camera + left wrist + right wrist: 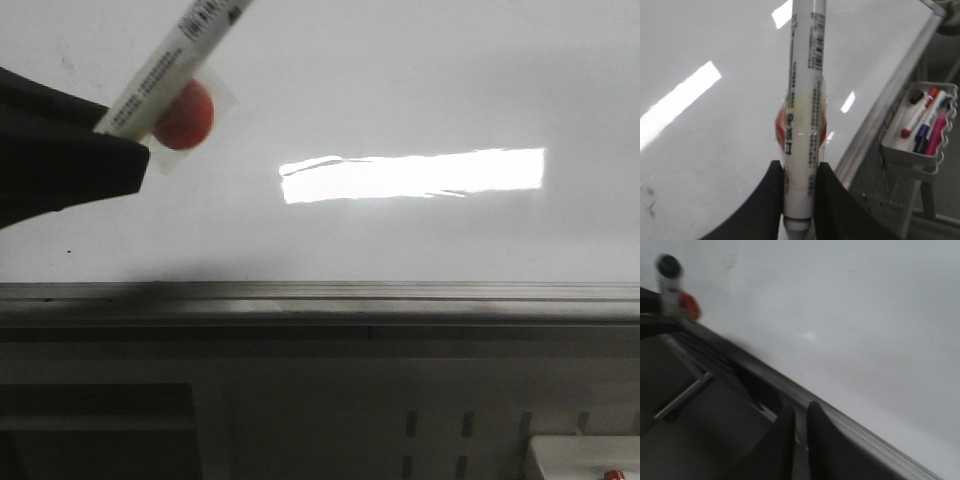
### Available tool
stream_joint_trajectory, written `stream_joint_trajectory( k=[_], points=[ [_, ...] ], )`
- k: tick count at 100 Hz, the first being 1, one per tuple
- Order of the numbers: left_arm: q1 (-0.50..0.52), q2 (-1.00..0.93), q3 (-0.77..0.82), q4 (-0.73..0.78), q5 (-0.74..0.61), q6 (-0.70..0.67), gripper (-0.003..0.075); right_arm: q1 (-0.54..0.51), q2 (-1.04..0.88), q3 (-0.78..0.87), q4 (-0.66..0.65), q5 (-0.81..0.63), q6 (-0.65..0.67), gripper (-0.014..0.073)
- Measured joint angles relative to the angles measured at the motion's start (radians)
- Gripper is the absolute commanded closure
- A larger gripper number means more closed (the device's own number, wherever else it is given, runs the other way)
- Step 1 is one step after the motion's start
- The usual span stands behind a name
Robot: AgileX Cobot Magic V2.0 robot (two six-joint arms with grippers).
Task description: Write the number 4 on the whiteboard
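My left gripper clamps the marker around its lower, writing end (127, 122), so next my right gripper takes the marker's free upper part (210, 18) before writing the number 4.
The whiteboard (420, 90) fills the upper front view, glossy white with a bright rectangular glare. No number 4 shows on it in any view. My left gripper (125, 140) at the left is shut on a white marker (170, 60) that slants up to the right, with a red piece (185, 120) taped to it. In the left wrist view both black fingers (772, 190) clamp the marker (802, 100) over the board (715, 125). My right gripper (800, 422) hangs by the ledge, jaws almost together and empty. The marker's far end runs out of the front view.
A grey metal ledge (400, 295) edges the board's lower side, seen also in the right wrist view (790, 385). A grey tray (920, 150) with several markers hangs beside the board. Faint black smudges (650, 202) mark the board. A white box corner (585, 455) sits low right.
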Motion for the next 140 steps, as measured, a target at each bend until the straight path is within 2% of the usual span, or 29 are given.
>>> stream_joint_trajectory(
  k=[7, 12, 29, 66, 71, 76, 88, 103, 110, 127, 132, 140],
  points=[
    [0.000, 0.000, 0.000, 0.080, -0.010, 0.000, 0.0741, 0.098, 0.060, -0.034, 0.002, -0.023, -0.011, 0.0190],
    [0.000, 0.000, 0.000, 0.108, -0.026, 0.000, 0.0741, 0.154, 0.101, -0.059, -0.003, -0.038, -0.013, 0.0143],
    [0.000, 0.000, 0.000, 0.139, -0.079, 0.006, 0.0741, 0.254, 0.236, -0.137, -0.008, -0.092, -0.018, 0.0172],
    [0.000, 0.000, 0.000, 0.182, -0.084, 0.008, 0.0741, 0.279, 0.416, -0.256, -0.012, -0.122, -0.018, 0.0182],
    [0.000, 0.000, 0.000, 0.182, -0.084, 0.008, 0.0741, 0.281, 0.427, -0.259, -0.012, -0.122, -0.018, 0.0218],
    [0.000, 0.000, 0.000, 0.184, -0.084, 0.008, 0.0741, 0.281, 0.436, -0.259, -0.012, -0.118, -0.018, 0.0302],
    [0.000, 0.000, 0.000, 0.184, -0.084, 0.008, 0.0741, 0.283, 0.438, -0.259, -0.012, -0.113, -0.018, 0.0667],
    [0.000, 0.000, 0.000, 0.191, -0.080, 0.018, 0.0718, 0.289, 0.438, -0.260, -0.003, -0.106, -0.018, 0.0658],
    [0.000, 0.000, 0.000, 0.191, -0.069, 0.018, 0.0649, 0.289, 0.438, -0.260, -0.003, -0.104, -0.018, 0.0658],
    [-0.001, -0.009, -0.005, 0.142, 0.012, 0.013, 0.0405, 0.288, 0.442, -0.260, -0.045, -0.105, -0.018, 0.0658],
    [-0.001, -0.023, -0.003, 0.093, 0.047, 0.009, 0.0372, 0.284, 0.442, -0.260, -0.054, -0.108, -0.018, 0.0658],
    [-0.001, -0.068, -0.001, -0.014, 0.083, 0.007, 0.0365, 0.279, 0.442, -0.270, -0.057, -0.102, -0.018, 0.0658]
  ],
)
